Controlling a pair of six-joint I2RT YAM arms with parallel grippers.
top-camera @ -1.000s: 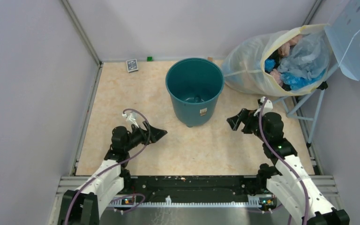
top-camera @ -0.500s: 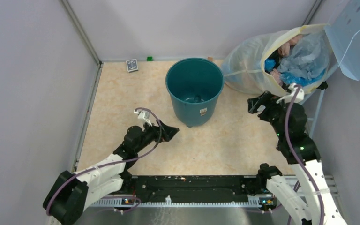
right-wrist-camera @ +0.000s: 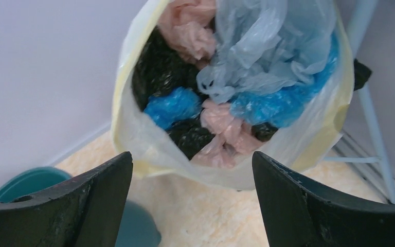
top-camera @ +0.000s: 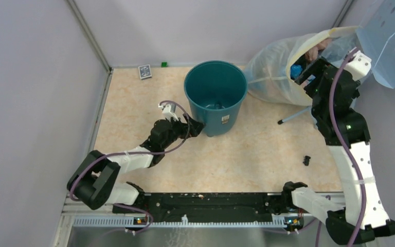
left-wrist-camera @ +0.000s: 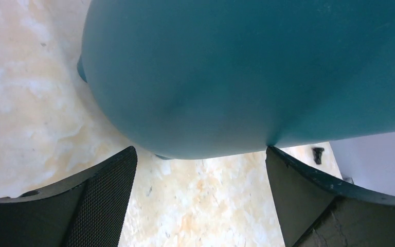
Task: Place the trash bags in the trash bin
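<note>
The pale blue-grey trash bag (right-wrist-camera: 270,49) has its loose folds lying over the bright blue bag (right-wrist-camera: 288,105). I expect the trash bag to come free by itself when I pull it out.
The teal trash bin (top-camera: 215,98) stands upright at the middle back of the floor. My left gripper (top-camera: 198,128) is open and low, its fingertips at the bin's lower left side. In the left wrist view (left-wrist-camera: 200,154) the bin wall (left-wrist-camera: 247,77) fills the space just ahead of the jaws. My right gripper (top-camera: 308,74) is open and empty, raised before the mouth of the big cloudy sack (top-camera: 272,72). The right wrist view (right-wrist-camera: 193,154) shows the pale blue-grey trash bag (right-wrist-camera: 257,46) lying on top inside the sack (right-wrist-camera: 133,139), among pink, black and bright blue bags.
A perforated pale blue metal panel (top-camera: 391,36) on thin legs (top-camera: 295,116) stands at the back right. A small black piece (top-camera: 306,160) lies on the floor at the right. A card box (top-camera: 144,71) and a green cube (top-camera: 164,64) lie by the back wall.
My left arm stretched forward until its open jaws reached the bin's base; the bin shifted slightly right. My right arm rose and swung back right to the sack's mouth. A small black piece now lies on the floor.
</note>
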